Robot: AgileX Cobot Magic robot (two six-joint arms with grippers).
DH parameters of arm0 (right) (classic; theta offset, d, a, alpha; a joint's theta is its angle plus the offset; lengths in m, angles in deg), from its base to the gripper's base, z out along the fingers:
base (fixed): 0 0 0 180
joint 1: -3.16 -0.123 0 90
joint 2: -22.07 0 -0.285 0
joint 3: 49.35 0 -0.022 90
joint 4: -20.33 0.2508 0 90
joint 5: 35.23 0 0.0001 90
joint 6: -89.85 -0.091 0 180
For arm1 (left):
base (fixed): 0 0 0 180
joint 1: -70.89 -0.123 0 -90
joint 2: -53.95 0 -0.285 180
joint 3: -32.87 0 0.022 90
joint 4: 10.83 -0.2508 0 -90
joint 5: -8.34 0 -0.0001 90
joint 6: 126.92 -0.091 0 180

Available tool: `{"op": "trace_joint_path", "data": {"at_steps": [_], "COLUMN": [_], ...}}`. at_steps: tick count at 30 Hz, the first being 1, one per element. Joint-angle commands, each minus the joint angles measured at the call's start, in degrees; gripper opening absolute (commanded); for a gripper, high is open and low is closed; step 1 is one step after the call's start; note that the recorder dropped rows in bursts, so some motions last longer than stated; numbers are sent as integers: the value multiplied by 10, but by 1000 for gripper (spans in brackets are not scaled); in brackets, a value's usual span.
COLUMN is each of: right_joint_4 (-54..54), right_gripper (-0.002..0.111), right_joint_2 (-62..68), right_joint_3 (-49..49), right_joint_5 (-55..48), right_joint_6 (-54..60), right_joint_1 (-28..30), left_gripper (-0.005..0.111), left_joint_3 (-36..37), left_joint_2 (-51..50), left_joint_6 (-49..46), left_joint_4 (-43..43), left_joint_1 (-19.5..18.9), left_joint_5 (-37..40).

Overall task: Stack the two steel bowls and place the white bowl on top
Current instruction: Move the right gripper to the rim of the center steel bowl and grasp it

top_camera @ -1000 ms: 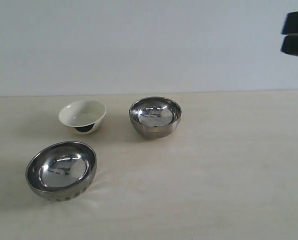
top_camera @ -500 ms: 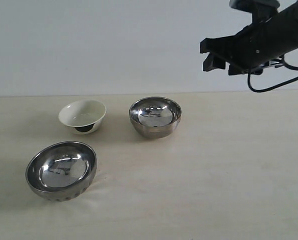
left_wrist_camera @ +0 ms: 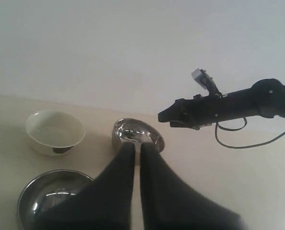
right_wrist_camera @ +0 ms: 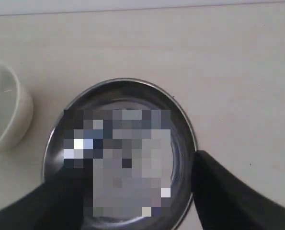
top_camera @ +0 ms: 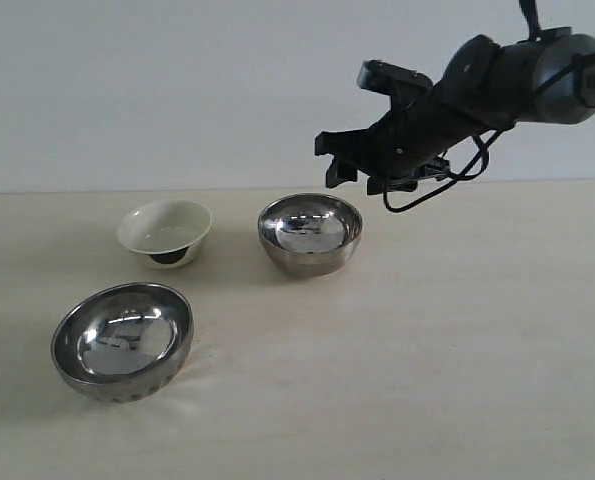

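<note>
The smooth steel bowl's rim (top_camera: 355, 208) is under my open right gripper and clear of the white bowl, so I should keep going down until the fingers are on both sides of that rim (top_camera: 358, 217).
The smooth steel bowl (top_camera: 310, 232) stands upright at the back middle of the table. The dimpled steel bowl (top_camera: 123, 340) sits at the front left, and the white bowl (top_camera: 165, 230) stands upright on its dark base at the back left. All three are apart. My right gripper (top_camera: 352, 168) hovers open in the air just above and to the right of the smooth bowl; in the right wrist view its fingers (right_wrist_camera: 219, 187) straddle that bowl (right_wrist_camera: 120, 96) from above, touching nothing. My left gripper (left_wrist_camera: 137, 147) is shut and empty, out of the exterior view.
The pale wooden table (top_camera: 477, 330) stretches bare to the right and front. A plain white wall rises behind it. The right arm (left_wrist_camera: 228, 105) with its looping cable reaches in over the back right.
The right arm has swung in from the upper right edge, leftward and down, until its open gripper sits over the smooth steel bowl. The bowls have not moved.
</note>
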Motion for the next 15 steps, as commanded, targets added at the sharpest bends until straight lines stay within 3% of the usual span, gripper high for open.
{"op": "trace_joint_path", "data": {"at_steps": [1, 9, 15], "right_joint_4": [-36, -60, -55], "right_gripper": [55, 55, 55], "right_joint_2": [34, 86, 112], "right_joint_3": [-34, -40, -40], "right_joint_5": [-1, 36, 63], "right_joint_6": [-29, -26, -25], "right_joint_1": [2, 1, -4], "left_gripper": [4, 4, 4], "left_joint_3": [-2, 9, 33], "left_joint_2": [-5, -5, -5], "left_joint_6": [-2, -28, -93], "left_joint_4": [7, 29, 98], "left_joint_1": [2, 2, 2], "left_joint_5": [-5, -10, -35]}}
